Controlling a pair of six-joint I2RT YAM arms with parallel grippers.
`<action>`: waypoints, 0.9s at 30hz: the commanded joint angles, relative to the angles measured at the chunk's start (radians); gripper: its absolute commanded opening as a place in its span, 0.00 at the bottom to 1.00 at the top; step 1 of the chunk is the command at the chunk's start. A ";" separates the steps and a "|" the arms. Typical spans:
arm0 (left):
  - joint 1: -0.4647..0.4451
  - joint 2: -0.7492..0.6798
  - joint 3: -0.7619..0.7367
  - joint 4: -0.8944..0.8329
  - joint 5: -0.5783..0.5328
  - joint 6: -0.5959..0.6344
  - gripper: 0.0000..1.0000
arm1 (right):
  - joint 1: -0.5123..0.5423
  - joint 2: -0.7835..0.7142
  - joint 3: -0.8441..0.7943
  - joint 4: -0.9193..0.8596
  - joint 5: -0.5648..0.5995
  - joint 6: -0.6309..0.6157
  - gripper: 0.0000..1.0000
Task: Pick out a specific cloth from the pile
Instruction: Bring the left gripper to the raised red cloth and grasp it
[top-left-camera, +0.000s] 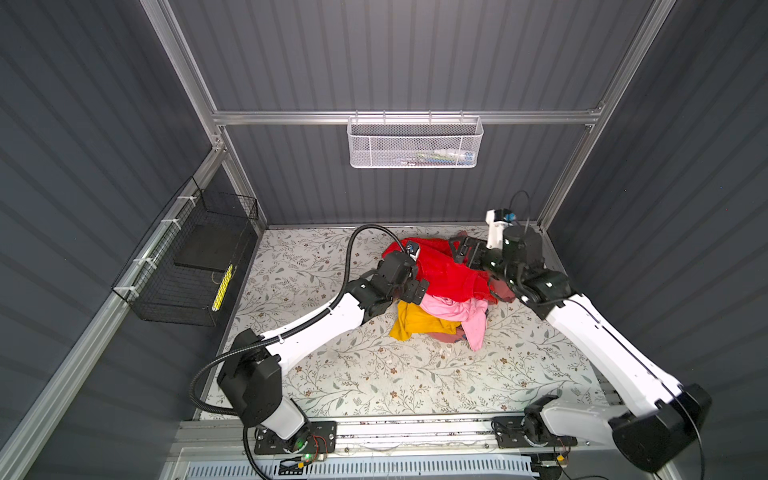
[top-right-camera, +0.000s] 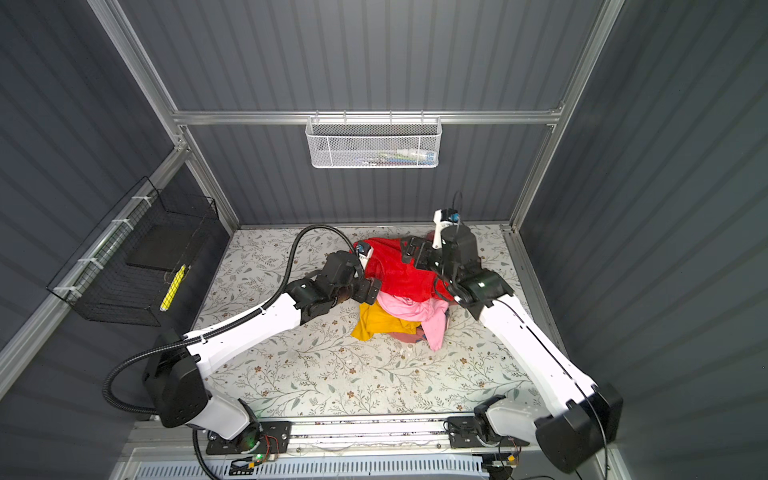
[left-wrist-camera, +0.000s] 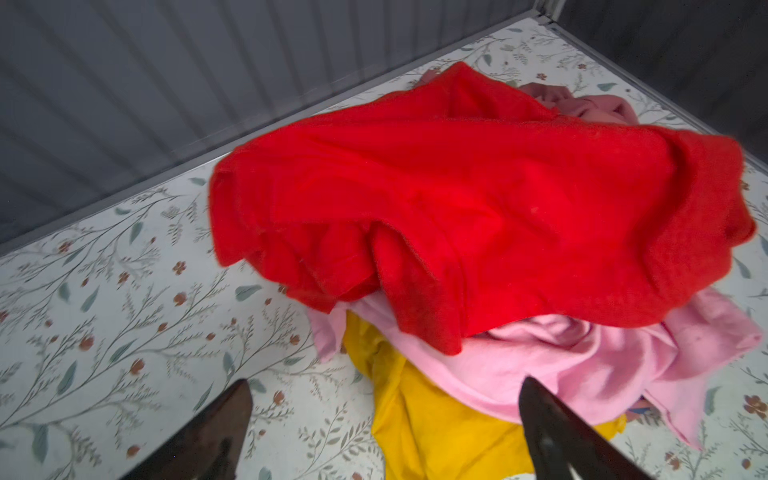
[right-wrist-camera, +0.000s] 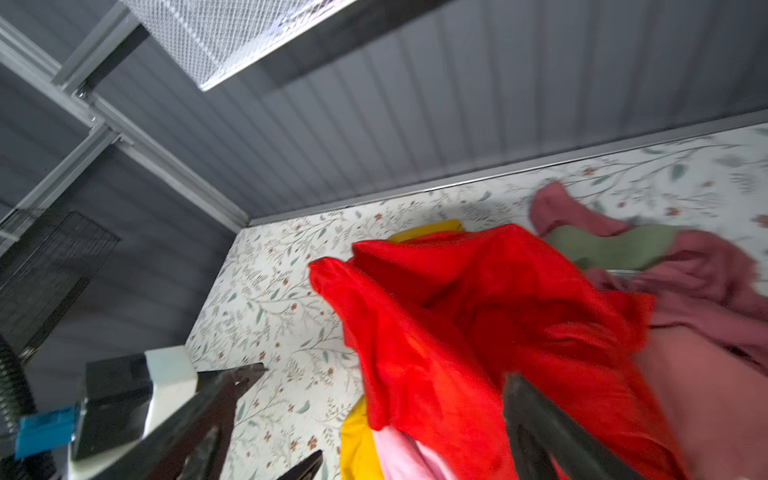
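My right gripper should move away first, because it is hovering over the red-orange cloth's front folds (top-left-camera: 441, 248). My left gripper should then grab those folds (top-left-camera: 444, 257) and lift the cloth clear.
The red-orange cloth (top-left-camera: 444, 270) (top-right-camera: 399, 274) lies crumpled on top of the pile (top-left-camera: 453, 311) at the back of the table. Below it in the pile are a light pink garment (left-wrist-camera: 561, 365) and a mustard yellow one (left-wrist-camera: 436, 424). Dusty rose (right-wrist-camera: 706, 291) and sage green (right-wrist-camera: 615, 249) pieces lie behind it. My left gripper (top-left-camera: 415, 291) (left-wrist-camera: 384, 399) is open at the pile's left edge, over the yellow and pink garments, and holds nothing. My right gripper (top-left-camera: 459, 249) (right-wrist-camera: 382, 386) is open at the cloth's far right side. Red folds lie loose below its fingers.
The floral table (top-left-camera: 374, 374) stretches in front of the pile. The grey back wall stands just behind the pile. A white mesh basket (top-left-camera: 413, 143) hangs on the back rail. A black wire basket (top-left-camera: 187, 262) is fixed to the left wall.
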 joint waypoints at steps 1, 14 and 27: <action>-0.033 0.074 0.130 0.004 0.138 0.086 1.00 | -0.056 -0.117 -0.099 -0.059 0.127 -0.003 0.99; -0.173 0.365 0.530 -0.241 0.234 0.132 1.00 | -0.315 -0.397 -0.243 -0.246 0.161 0.095 0.99; -0.186 0.590 0.793 -0.375 0.025 -0.059 0.86 | -0.333 -0.381 -0.231 -0.241 0.057 0.095 0.99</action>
